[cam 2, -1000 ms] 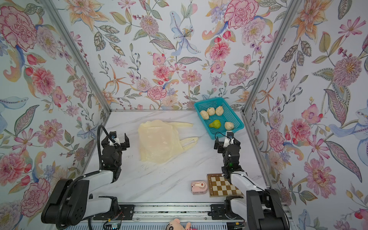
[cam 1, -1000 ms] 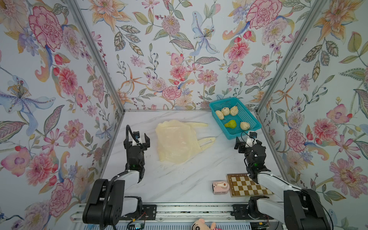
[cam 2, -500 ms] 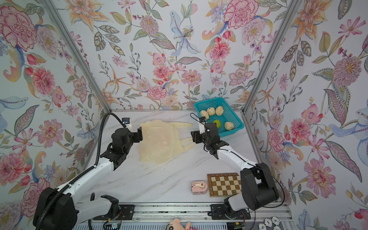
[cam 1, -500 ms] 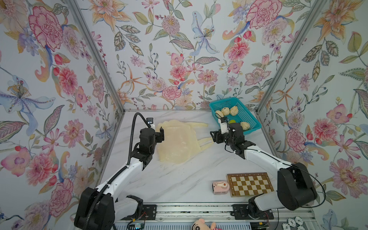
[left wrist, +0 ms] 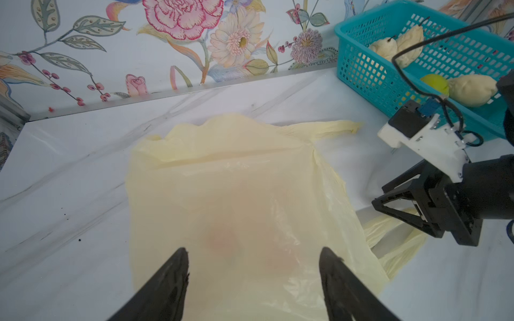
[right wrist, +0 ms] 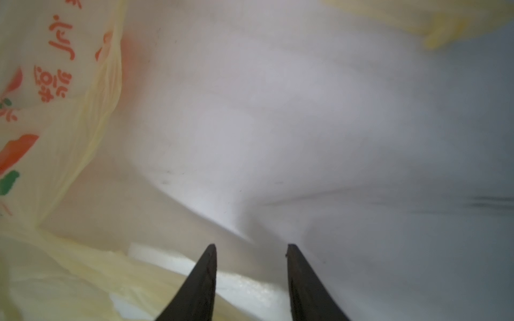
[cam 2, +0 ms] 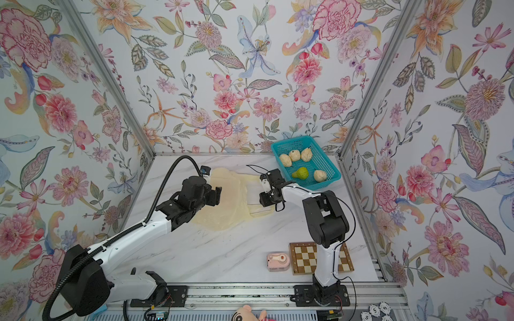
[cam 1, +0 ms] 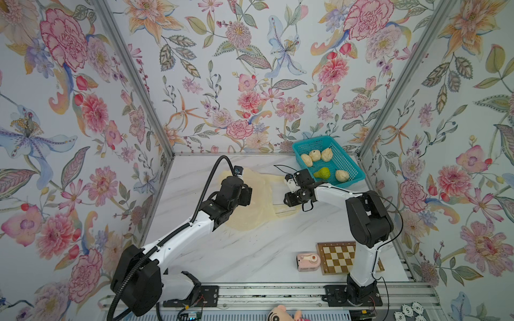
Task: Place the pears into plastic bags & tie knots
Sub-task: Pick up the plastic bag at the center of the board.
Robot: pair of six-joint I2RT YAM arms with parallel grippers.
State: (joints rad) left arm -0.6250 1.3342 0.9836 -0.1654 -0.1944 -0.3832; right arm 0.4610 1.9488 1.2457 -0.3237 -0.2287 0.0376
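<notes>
My right gripper has the bag lying flat with its handles (left wrist: 402,247) close by, so next my right gripper moves back while my left gripper lifts the film at the bag's opening (left wrist: 357,243).
The pale-yellow plastic bag (cam 1: 258,211) (cam 2: 228,205) lies flat on the marble table in both top views. My left gripper (cam 1: 247,194) (left wrist: 254,253) hovers over the bag's left half, its jaws open and empty, with bag film (left wrist: 236,180) below. My right gripper (cam 1: 288,198) (right wrist: 251,247) sits low at the bag's handle side, jaws narrowly open with nothing between them. The bag's orange prints (right wrist: 16,150) show beside it. Several cream pears (cam 1: 314,155) and one green pear (cam 1: 322,173) rest in the teal basket (cam 1: 351,173).
The basket stands at the back right corner, close behind my right wrist. A chessboard (cam 1: 338,257) and a pink toy (cam 1: 307,261) lie at the front right, beside the right arm's base. Floral walls close off three sides.
Both arms have swung from the sides of the table in to the bag. Their jaws have narrowed, the right more than the left.
</notes>
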